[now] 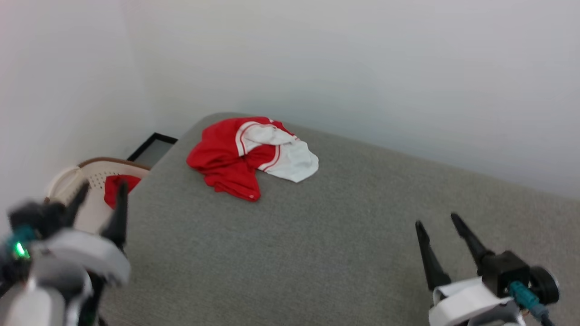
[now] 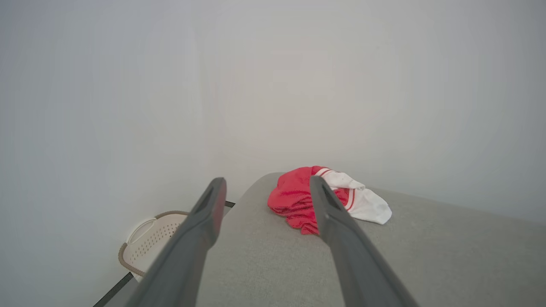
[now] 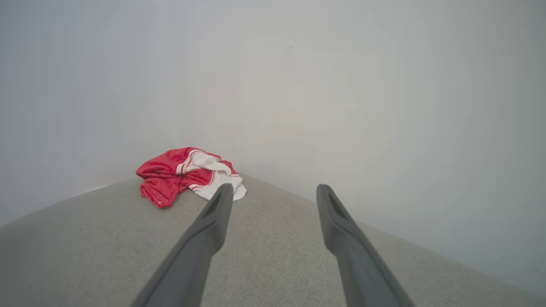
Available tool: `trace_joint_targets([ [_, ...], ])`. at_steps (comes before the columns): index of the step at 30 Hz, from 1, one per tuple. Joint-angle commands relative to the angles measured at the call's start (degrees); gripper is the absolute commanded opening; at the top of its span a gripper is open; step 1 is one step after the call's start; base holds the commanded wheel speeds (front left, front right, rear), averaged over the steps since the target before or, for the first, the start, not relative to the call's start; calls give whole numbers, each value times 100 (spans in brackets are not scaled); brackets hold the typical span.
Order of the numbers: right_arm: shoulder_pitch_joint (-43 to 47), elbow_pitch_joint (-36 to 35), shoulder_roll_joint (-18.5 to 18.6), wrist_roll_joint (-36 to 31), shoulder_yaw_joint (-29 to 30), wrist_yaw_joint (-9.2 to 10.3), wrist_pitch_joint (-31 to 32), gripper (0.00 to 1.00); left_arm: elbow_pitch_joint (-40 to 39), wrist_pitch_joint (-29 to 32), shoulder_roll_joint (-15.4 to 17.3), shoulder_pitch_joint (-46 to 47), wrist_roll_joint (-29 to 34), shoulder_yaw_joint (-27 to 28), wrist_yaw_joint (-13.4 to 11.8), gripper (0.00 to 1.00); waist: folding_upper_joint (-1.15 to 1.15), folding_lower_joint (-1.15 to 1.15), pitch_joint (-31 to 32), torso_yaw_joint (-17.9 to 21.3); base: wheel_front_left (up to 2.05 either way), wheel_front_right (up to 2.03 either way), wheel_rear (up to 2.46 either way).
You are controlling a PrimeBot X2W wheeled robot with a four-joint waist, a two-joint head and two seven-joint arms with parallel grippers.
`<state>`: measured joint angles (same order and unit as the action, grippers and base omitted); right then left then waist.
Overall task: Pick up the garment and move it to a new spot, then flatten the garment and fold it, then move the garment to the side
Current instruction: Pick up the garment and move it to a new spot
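Note:
The garment (image 1: 221, 147) is lying bunched in overlapping folds (image 1: 259, 147), so I expect it to stay a crumpled bundle with its loose ends hanging down when I carry it.
The garment (image 1: 247, 154) lies crumpled near the far left corner of the grey padded surface (image 1: 317, 244), red with white sleeve panels and striped trim. It also appears in the left wrist view (image 2: 294, 198) and the right wrist view (image 3: 179, 175). My left gripper (image 1: 102, 192) hovers open at the surface's near left edge, well short of the garment, with nothing between its fingers (image 2: 209, 209). Over the near right part, my right gripper (image 1: 437, 222) is open and empty too, far from the garment; its fingers (image 3: 217, 213) point toward the far wall.
A cream perforated basket (image 1: 93, 190) with a brown rim stands on the floor left of the surface and holds a small plain red cloth (image 1: 118, 186). White walls (image 1: 362, 68) close in behind and on the left. A dark-framed floor strip (image 1: 152, 146) lies by the corner.

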<state>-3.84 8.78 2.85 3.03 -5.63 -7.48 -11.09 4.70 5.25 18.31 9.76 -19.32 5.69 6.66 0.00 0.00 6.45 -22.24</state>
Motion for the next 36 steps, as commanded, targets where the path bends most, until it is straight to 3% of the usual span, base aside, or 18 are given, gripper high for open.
trace_joint_targets([
  [1, -148, -130, 6, -78, 39, -3, 43, 100, -29, 143, 65, 291, -166, -15, 35, 100, 0, 0, -666, 480, 0, 0, 0],
  [13, -956, -1152, 88, -574, 55, -3, 404, 100, 833, 1708, 970, 2804, -1450, -302, 77, 100, 0, 0, -2732, 1253, 0, 0, 0],
  [25, -1373, -1640, 148, -561, -88, -3, 430, 100, 2447, 2849, 1500, 4335, -1923, -713, 79, 100, 0, 0, -3808, 1793, 0, 0, 0],
  [31, -1455, -1885, 167, -538, -64, -3, 480, 100, 3459, 3373, 1704, 4882, -1813, -931, 25, 100, 0, 0, -4168, 2027, 0, 0, 0],
  [36, -1452, -2090, 211, -518, -56, -3, 547, 100, 4289, 3653, 1687, 5288, -1828, -1050, 3, 100, 0, 0, -4362, 2118, 0, 0, 0],
])
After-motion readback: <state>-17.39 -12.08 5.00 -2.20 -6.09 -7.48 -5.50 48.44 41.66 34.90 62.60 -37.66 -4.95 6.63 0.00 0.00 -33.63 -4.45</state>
